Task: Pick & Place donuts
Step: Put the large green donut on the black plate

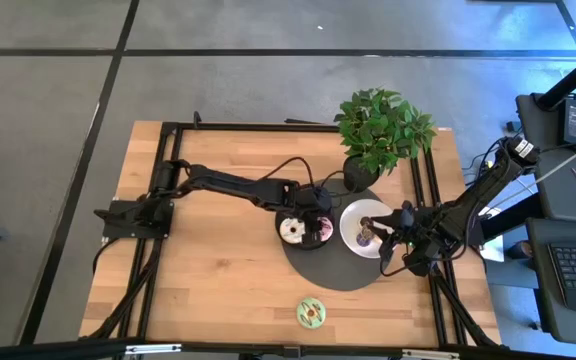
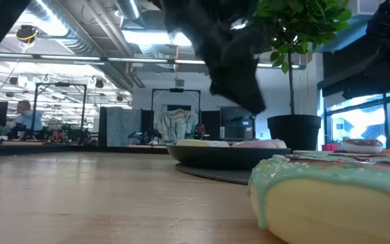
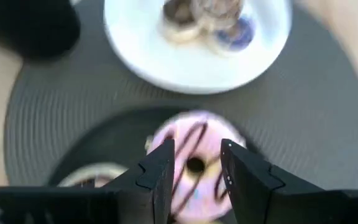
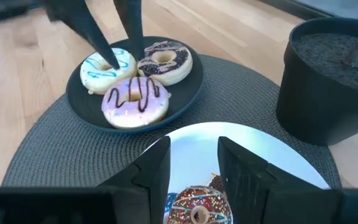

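I should go on moving my left gripper's open fingers toward the green donut (image 1: 311, 312) until they are on both sides of its rim (image 1: 301, 309), because the donut lies clear of both plates.
A black plate (image 4: 185, 99) holds three donuts: a pink one with brown stripes (image 4: 135, 99), a white one with blue stripes (image 4: 106, 68) and a brown-iced one (image 4: 165, 61). My left gripper (image 3: 194, 165) hangs open above the pink donut (image 3: 194, 140), its fingers (image 4: 98, 37) pointing down. A white plate (image 1: 353, 228) holds several small donuts (image 3: 207, 18), brown and purple among them. My right gripper (image 4: 194, 165) is open well above that white plate (image 4: 260, 155), over a sprinkled brown donut (image 4: 197, 208). A green donut (image 1: 310, 312) lies flat on the wood.
Both plates sit on a round grey mat (image 1: 333, 262). A potted plant (image 1: 378, 130) stands at the mat's far side, its black pot (image 4: 328, 81) close to the white plate. Bare wood lies to the table's left and near side (image 1: 218, 280).
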You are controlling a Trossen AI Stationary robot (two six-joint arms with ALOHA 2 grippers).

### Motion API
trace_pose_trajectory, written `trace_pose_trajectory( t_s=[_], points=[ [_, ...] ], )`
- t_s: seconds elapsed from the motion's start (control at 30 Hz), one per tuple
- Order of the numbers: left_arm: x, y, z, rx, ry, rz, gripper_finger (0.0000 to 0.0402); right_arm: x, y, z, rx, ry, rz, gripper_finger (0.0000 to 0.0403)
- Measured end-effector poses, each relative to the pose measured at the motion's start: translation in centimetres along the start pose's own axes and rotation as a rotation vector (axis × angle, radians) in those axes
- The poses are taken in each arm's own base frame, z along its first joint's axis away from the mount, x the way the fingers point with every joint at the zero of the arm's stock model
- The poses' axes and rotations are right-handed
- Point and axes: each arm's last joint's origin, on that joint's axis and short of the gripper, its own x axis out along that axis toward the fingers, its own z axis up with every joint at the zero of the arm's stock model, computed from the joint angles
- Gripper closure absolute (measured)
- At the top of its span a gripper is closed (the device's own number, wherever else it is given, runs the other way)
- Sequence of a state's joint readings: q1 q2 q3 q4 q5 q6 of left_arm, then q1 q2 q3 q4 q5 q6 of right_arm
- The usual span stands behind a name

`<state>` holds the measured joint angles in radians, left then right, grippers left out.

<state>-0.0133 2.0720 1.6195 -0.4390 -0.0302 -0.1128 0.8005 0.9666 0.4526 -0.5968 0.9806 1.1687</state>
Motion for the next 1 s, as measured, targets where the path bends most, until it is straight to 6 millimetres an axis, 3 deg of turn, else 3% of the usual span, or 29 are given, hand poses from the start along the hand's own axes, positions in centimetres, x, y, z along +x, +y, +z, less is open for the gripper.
trace_pose_trajectory(
  t_s=[0.1,0.3,0.53,0.73,1.0],
  points=[
    [-0.7,-1.6,0.2,0.063,-0.004,-0.083,0.0276,0.0,0.0,0.0,0.000,0.008,0.004,0.0267],
    [-1.5,-8.2,-0.3,0.278,-0.068,-0.370,0.0273,0.0,0.0,0.0,0.000,0.009,0.004,0.0267],
    [-0.5,-14.5,-2.7,0.418,-0.089,-0.319,0.0272,0.0,0.0,0.0,0.002,0.008,0.005,0.0267],
    [0.8,-17.1,-4.4,0.406,-0.075,-0.345,0.0274,0.0,0.1,0.0,0.009,0.005,0.009,0.0267],
    [2.2,-17.8,-5.6,0.342,-0.029,-0.346,0.0274,0.0,0.1,0.0,0.010,0.003,0.008,0.0267]
  ],
)
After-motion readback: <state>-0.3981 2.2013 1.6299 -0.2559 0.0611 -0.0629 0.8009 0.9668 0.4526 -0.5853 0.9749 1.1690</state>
